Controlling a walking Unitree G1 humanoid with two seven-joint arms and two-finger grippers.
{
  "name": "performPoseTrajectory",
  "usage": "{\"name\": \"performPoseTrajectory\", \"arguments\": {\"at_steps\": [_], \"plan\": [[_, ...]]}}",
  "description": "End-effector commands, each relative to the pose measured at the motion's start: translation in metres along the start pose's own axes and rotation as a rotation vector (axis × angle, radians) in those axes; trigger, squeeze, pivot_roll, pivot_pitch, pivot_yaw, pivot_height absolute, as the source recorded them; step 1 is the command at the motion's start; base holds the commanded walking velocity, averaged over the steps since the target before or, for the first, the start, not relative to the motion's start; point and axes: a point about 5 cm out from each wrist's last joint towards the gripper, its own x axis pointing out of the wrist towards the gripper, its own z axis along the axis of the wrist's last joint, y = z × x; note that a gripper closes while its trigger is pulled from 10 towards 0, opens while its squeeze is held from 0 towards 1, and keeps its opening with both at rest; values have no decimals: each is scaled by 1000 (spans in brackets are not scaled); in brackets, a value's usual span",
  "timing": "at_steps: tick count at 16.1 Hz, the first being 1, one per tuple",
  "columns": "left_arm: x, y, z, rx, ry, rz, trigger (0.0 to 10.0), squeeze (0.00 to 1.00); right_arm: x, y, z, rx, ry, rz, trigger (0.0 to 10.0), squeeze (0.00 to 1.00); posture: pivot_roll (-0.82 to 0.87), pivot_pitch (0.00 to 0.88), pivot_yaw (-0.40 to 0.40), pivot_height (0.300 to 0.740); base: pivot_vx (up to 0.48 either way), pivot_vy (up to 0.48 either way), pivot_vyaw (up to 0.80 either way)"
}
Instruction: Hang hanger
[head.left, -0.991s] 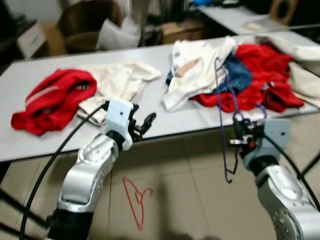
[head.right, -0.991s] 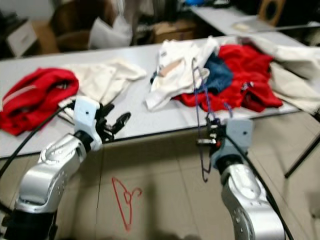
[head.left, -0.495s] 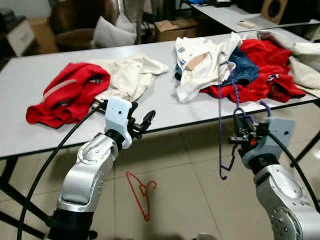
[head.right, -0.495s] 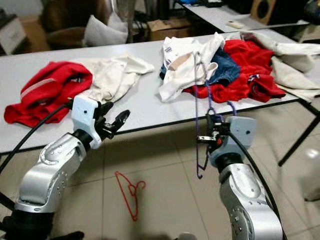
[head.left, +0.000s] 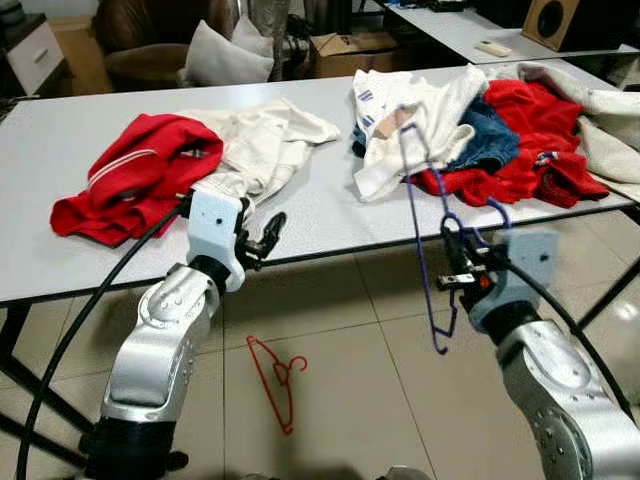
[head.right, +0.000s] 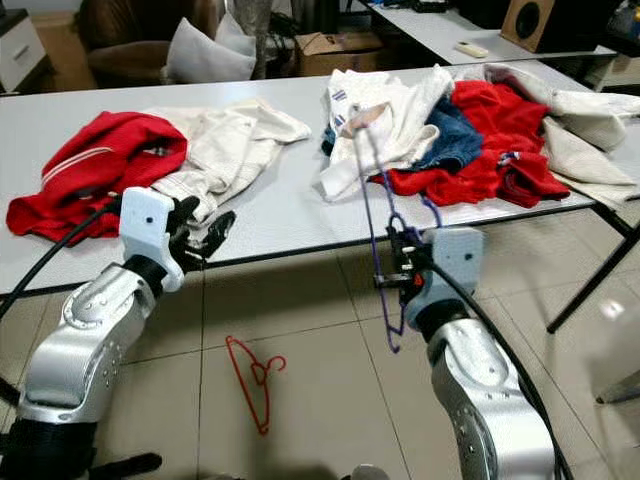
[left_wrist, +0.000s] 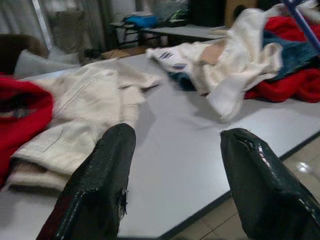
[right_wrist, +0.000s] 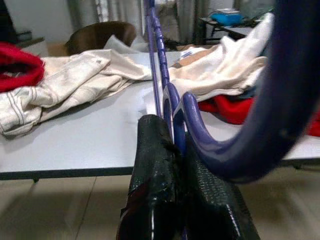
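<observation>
A dark bit (left_wrist: 22, 106) sticks out from the red garment's fold (head.left: 130, 182), so I expect a hidden plaid patch to come into view when I lift the garment.
A purple wire hanger (right_wrist: 280, 100) hangs in front of the table edge, its long frame (head.left: 414, 215) tilted, its top over the clothes. My right gripper (head.left: 455, 277) is shut on it near the hook, and the black fingers (right_wrist: 160, 165) pinch the wire. My left gripper (head.left: 268, 228) is open and holds nothing. It hovers at the table's front edge, next to a cream garment (head.left: 262, 145). A red hanger (head.left: 276, 375) lies on the tiled floor under the table.
On the long white table (head.left: 320, 205) lie a red garment (head.left: 140, 175) at the left and a heap of white, blue and red clothes (head.left: 480, 130) at the right. A black table leg (head.right: 590, 275) slants down at the right. Chairs and boxes stand behind.
The view has shifted a little. The purple hanger now leans with its top to the left, where it hung nearly upright before. Both grippers sit slightly further left in view.
</observation>
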Motion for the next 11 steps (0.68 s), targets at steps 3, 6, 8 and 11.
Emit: {"name": "performPoseTrajectory", "arguments": {"at_steps": [3,6,8,11], "plan": [[-1,10,1,20,-3,43,10000,0,2,4,1,-10,-10,37,10000,0,-210,0,36,710,306,0,800],[-1,15,0,34,0,62,10000,0,1,6,3,37,-41,51,10000,0,-211,0,35,710,307,0,0],[-1,18,0,36,-1,71,10000,0,1,4,5,25,-54,42,10000,0,-210,0,35,710,306,0,0],[-1,18,1,36,-8,67,10000,0,2,1,3,27,-57,17,10000,0,-208,0,34,710,305,0,0]]}}
